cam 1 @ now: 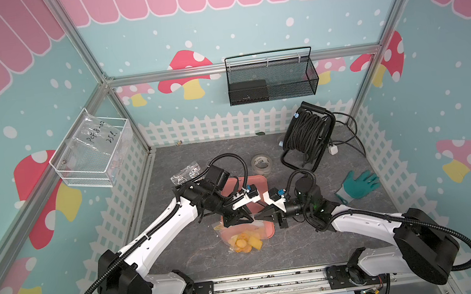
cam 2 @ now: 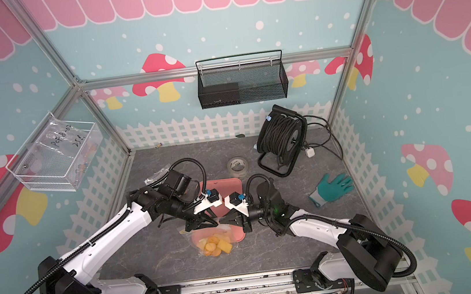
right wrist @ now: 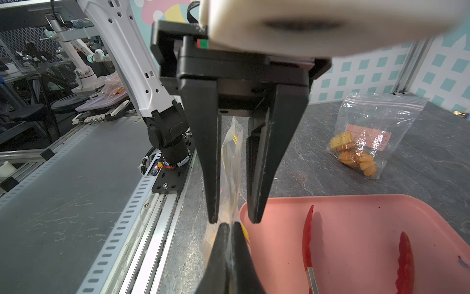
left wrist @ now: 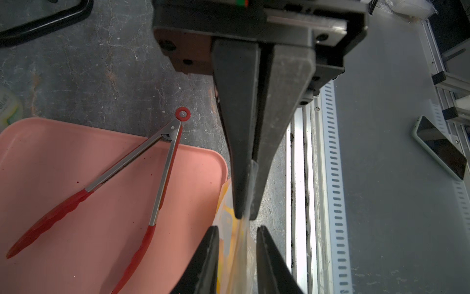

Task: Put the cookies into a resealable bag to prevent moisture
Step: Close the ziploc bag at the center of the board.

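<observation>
My grippers are crowded together at one end of the bag's top edge (left wrist: 241, 245) while the bag's opposite corner (cam 1: 218, 226) hangs loose. So next my left gripper moves back and pulls that corner tight.
The resealable bag (cam 1: 226, 234) is clear with thin yellow lines near its top. It hangs over the near edge of the pink tray (cam 1: 258, 186), with the cookies (cam 1: 243, 241) heaped in its bottom. My right gripper (right wrist: 230, 225) is shut on the bag's top edge. My left gripper (left wrist: 237, 229) faces it tip to tip in both top views. It is open, with the bag's edge (left wrist: 241, 254) running between its spread fingers. Red-tipped metal tongs (left wrist: 164, 178) lie on the tray, which holds no cookies.
A second clear zip bag (right wrist: 366, 142) with a red strip also holds cookies and lies beyond the left arm. A tape roll (cam 1: 261, 163), a cable reel (cam 1: 307, 136) and a green glove (cam 1: 359, 183) sit at the back and right. Wire baskets hang on the walls.
</observation>
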`<action>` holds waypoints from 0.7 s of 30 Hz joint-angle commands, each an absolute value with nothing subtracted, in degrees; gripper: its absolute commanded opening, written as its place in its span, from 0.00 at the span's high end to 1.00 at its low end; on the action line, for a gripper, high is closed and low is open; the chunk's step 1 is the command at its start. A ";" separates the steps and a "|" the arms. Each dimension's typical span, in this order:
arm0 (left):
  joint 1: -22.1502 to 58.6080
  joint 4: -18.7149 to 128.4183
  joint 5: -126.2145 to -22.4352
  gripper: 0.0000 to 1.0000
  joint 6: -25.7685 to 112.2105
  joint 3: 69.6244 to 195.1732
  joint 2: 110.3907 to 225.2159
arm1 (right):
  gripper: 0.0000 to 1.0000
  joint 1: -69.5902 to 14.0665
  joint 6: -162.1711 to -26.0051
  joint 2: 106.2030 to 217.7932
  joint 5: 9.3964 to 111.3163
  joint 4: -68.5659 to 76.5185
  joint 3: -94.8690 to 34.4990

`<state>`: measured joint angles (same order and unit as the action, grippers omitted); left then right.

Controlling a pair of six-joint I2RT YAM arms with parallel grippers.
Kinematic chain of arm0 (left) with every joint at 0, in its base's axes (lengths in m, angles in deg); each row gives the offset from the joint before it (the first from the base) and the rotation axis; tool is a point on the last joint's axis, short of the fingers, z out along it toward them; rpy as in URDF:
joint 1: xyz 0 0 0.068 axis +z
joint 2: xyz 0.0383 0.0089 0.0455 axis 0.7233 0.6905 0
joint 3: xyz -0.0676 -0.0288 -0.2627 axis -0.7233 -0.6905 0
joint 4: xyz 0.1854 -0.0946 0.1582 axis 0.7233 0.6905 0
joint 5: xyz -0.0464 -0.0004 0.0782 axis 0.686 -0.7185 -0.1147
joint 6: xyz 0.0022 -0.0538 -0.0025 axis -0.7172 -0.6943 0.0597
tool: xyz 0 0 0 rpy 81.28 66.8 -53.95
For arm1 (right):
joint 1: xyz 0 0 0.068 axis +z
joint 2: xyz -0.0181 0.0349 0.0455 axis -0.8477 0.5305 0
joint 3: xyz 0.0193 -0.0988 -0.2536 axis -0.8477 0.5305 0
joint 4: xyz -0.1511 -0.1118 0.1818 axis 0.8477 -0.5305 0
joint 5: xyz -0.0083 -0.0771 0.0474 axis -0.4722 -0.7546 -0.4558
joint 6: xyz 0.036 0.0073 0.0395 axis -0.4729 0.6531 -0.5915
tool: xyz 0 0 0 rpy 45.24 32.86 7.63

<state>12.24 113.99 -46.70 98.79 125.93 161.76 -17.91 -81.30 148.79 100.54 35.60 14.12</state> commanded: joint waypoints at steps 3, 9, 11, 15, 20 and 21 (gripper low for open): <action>12.57 113.35 -46.30 0.72 100.70 125.50 163.12 | 1.00 -18.60 -81.79 147.93 101.79 36.07 15.33; 12.55 114.78 -48.26 0.97 101.34 125.11 162.93 | 1.00 -19.77 -81.80 147.10 101.63 35.46 15.24; 12.91 115.13 -48.75 1.00 101.24 124.77 162.40 | 1.00 -20.16 -81.62 146.87 101.53 34.90 15.32; 13.29 115.17 -50.88 0.78 100.75 124.28 161.22 | 1.00 -20.74 -81.68 146.45 101.97 34.71 15.88; 13.55 115.67 -52.11 0.93 101.00 123.82 161.31 | 1.00 -21.21 -82.03 145.99 102.33 34.67 16.05; 13.78 116.18 -52.43 0.98 101.05 124.06 161.50 | 1.00 -21.31 -82.10 145.89 102.24 34.67 15.99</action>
